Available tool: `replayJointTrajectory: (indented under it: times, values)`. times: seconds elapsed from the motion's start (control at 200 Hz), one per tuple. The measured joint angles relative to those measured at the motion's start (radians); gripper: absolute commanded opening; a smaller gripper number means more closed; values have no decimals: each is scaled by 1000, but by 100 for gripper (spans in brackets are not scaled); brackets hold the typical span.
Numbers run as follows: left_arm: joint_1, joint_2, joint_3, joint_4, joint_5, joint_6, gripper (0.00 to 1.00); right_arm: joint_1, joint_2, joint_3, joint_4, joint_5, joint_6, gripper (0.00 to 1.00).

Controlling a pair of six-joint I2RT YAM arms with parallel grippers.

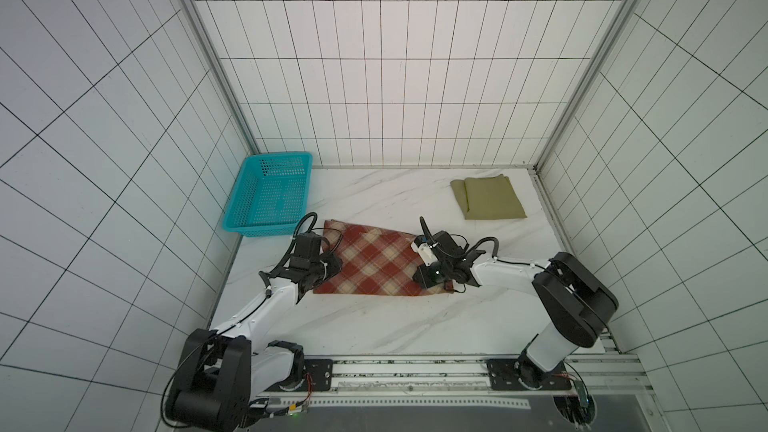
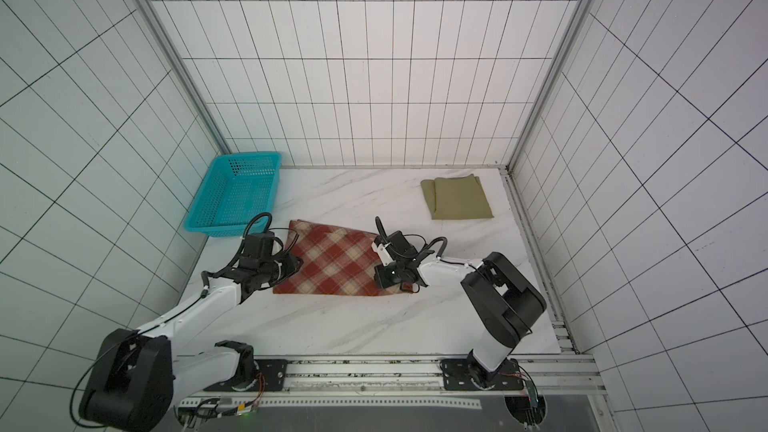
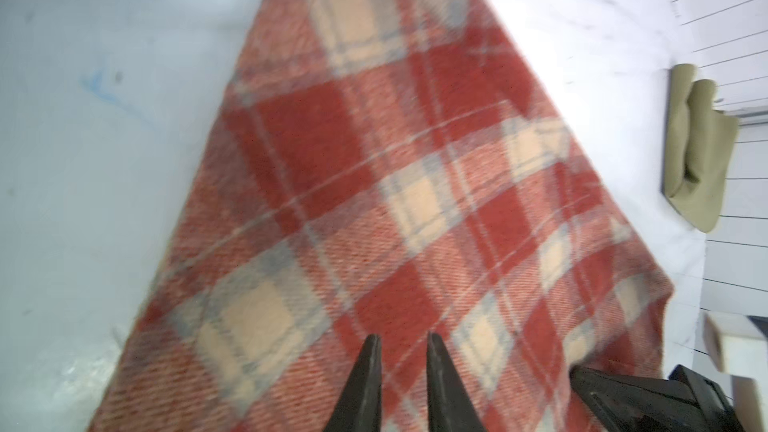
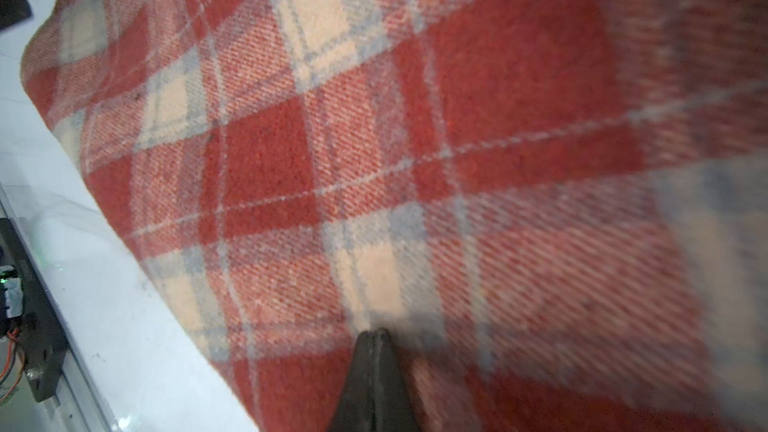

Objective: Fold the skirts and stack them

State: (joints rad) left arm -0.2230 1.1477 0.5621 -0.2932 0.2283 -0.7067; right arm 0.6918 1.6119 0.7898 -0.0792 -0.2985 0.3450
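Observation:
The plaid skirt's back edge (image 1: 384, 228) is slanted toward the front, so my right gripper should move back, grab the short end (image 1: 449, 287) under its wrist and pull the skirt straight.
The red-and-cream plaid skirt (image 1: 374, 263) (image 2: 332, 263) lies folded flat at the middle of the marble table, and it fills both wrist views (image 3: 374, 160) (image 4: 415, 118). My left gripper (image 1: 326, 268) (image 3: 402, 336) is over its left end, jaws a narrow gap apart with nothing between them. Over the skirt's right end my right gripper (image 1: 423, 280) (image 4: 374, 331) points down at the cloth, its tips pressed together with no cloth between them. The olive-khaki skirt (image 1: 490, 197) (image 2: 459, 197) (image 3: 698, 147) lies folded at the back right, away from both grippers.
A teal perforated basket (image 1: 257, 228) (image 2: 224, 227) stands tilted at the back left, close behind the left wrist. Tiled walls enclose the table on three sides. A metal rail (image 1: 415, 367) with the arm bases runs along the front edge.

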Motion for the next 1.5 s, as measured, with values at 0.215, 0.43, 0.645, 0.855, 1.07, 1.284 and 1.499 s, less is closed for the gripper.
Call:
replayJointTrajectory:
  times: [0.215,0.43,0.645,0.855,1.07,1.284,1.499]
  values:
    - [-213,50,55,96,-5,-10,23,-108,-206,-3,-53,-11,13,0]
    - [-413,313,136,208,24,-28,21,-151,-276,-99,-16,-14,37,0]
    - [-475,480,133,305,57,-72,21,-197,-251,-207,16,-32,62,0]
    - [-474,506,134,338,56,-63,20,-216,-204,-218,61,-47,67,0]
    - [-476,503,154,307,58,-21,20,-302,-336,-232,65,-95,88,25]
    - [-509,491,251,257,74,30,21,-426,-444,-269,107,-160,98,56]
    - [-531,520,336,252,109,62,21,-518,-371,-333,185,-277,108,59]
